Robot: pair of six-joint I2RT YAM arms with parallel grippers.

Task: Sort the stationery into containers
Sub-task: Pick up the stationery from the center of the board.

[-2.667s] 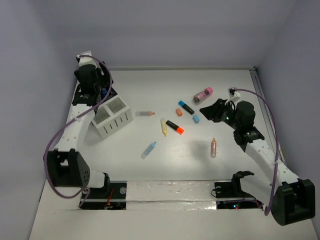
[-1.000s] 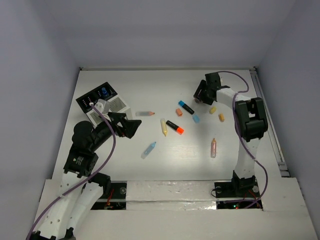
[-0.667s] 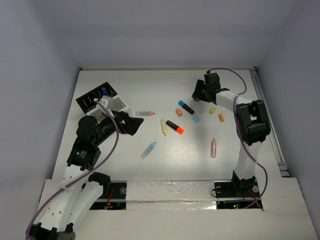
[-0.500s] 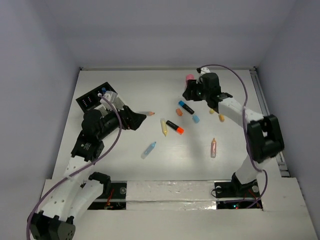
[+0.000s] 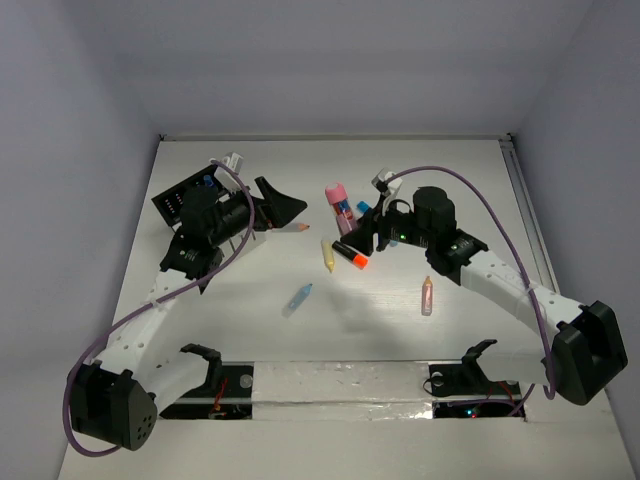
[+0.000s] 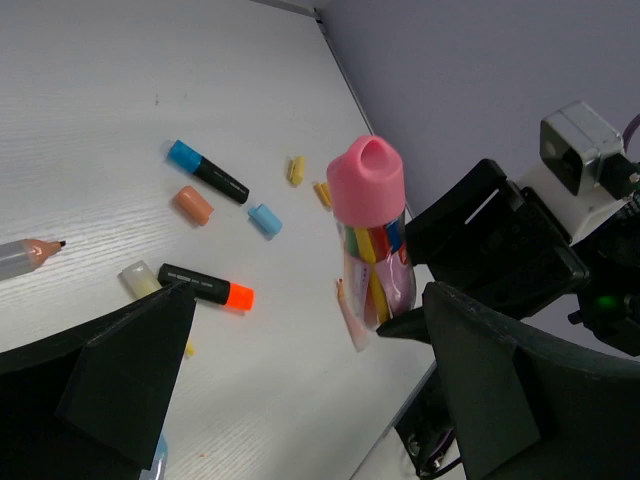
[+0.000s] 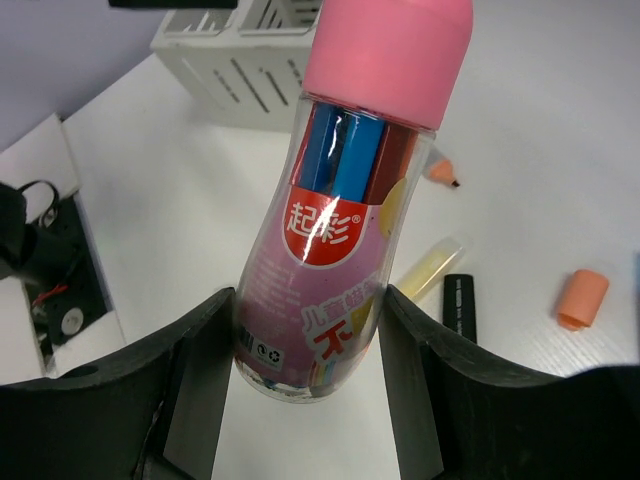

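The robot's right gripper has the crayon bottle's lower end [image 5: 346, 222], far from the black container, so the left gripper should grab the pink cap [image 5: 335, 193] and carry the bottle there.
My right gripper [image 7: 308, 355] is shut on a clear crayon bottle with a pink cap [image 7: 345, 215], held tilted above the table middle [image 5: 340, 203]. My left gripper [image 5: 283, 203] stands open and empty beside the containers [image 5: 172, 203], facing the bottle [image 6: 372, 240]. The white slotted compartments [image 7: 250, 60] show behind the bottle. On the table lie a pencil [image 5: 290, 228], a yellow marker [image 5: 327, 256], a black-and-orange highlighter [image 5: 350, 253], a light blue stick [image 5: 298, 298] and a pink stick [image 5: 427, 295].
A blue-and-black highlighter [image 6: 208, 172], an orange cap [image 6: 192, 204], a light blue cap [image 6: 265, 219] and small yellow pieces [image 6: 296, 168] lie further back. The left arm crosses over the containers. A rail runs along the table's right edge [image 5: 520, 190].
The right gripper closed on the pink-capped bottle at the back right and carried it left, off the table. The left arm swung right from the containers toward the bottle, jaws open.
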